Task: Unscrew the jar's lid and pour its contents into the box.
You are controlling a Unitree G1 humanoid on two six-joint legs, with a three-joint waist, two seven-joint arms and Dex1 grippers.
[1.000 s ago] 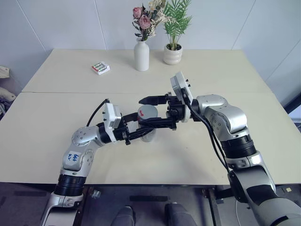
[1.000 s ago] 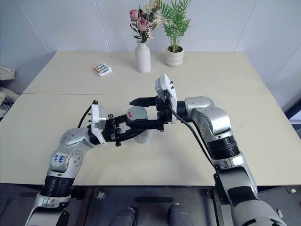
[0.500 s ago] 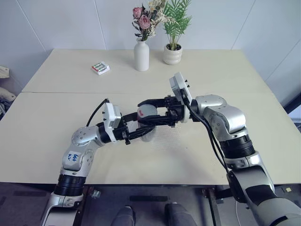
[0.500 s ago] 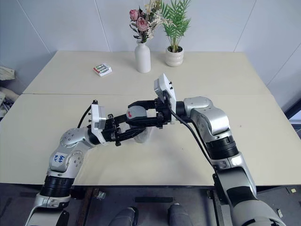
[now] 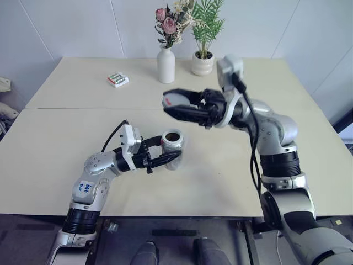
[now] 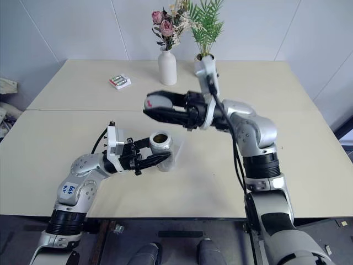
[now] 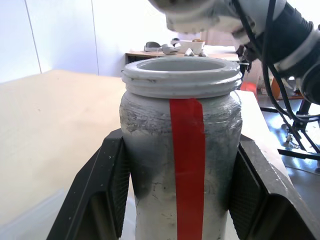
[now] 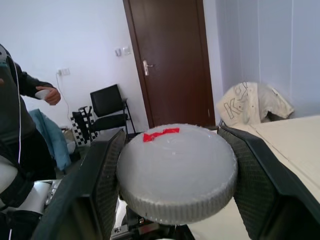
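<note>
The lid is clear of the jar's opening (image 5: 172,136), so my right gripper should keep going down to the free tabletop (image 5: 233,147) beside the box and let go of the lid there.
My left gripper (image 5: 167,156) is shut on the jar (image 5: 172,144), holding it upright just above the table near the front middle. The jar (image 7: 180,145) has a red strip down its side, and its threaded mouth stands bare with something dark brown inside. The round silver-grey lid (image 5: 174,100) with a red mark hangs above and a little behind the jar, with my right gripper (image 5: 172,103) shut on its rim. The lid (image 8: 176,172) sits between both pads. A faint clear edge, perhaps the box (image 7: 35,220), lies under the jar.
A white vase of flowers (image 5: 166,65) and a white plant pot (image 5: 202,63) stand at the table's far edge. A small white pack with green cells (image 5: 118,79) lies at the back left. A person (image 8: 20,125) stands in the room behind.
My right gripper closed on the lid and lifted it up off the jar, leaving the mouth uncovered. The left gripper kept the jar still.
</note>
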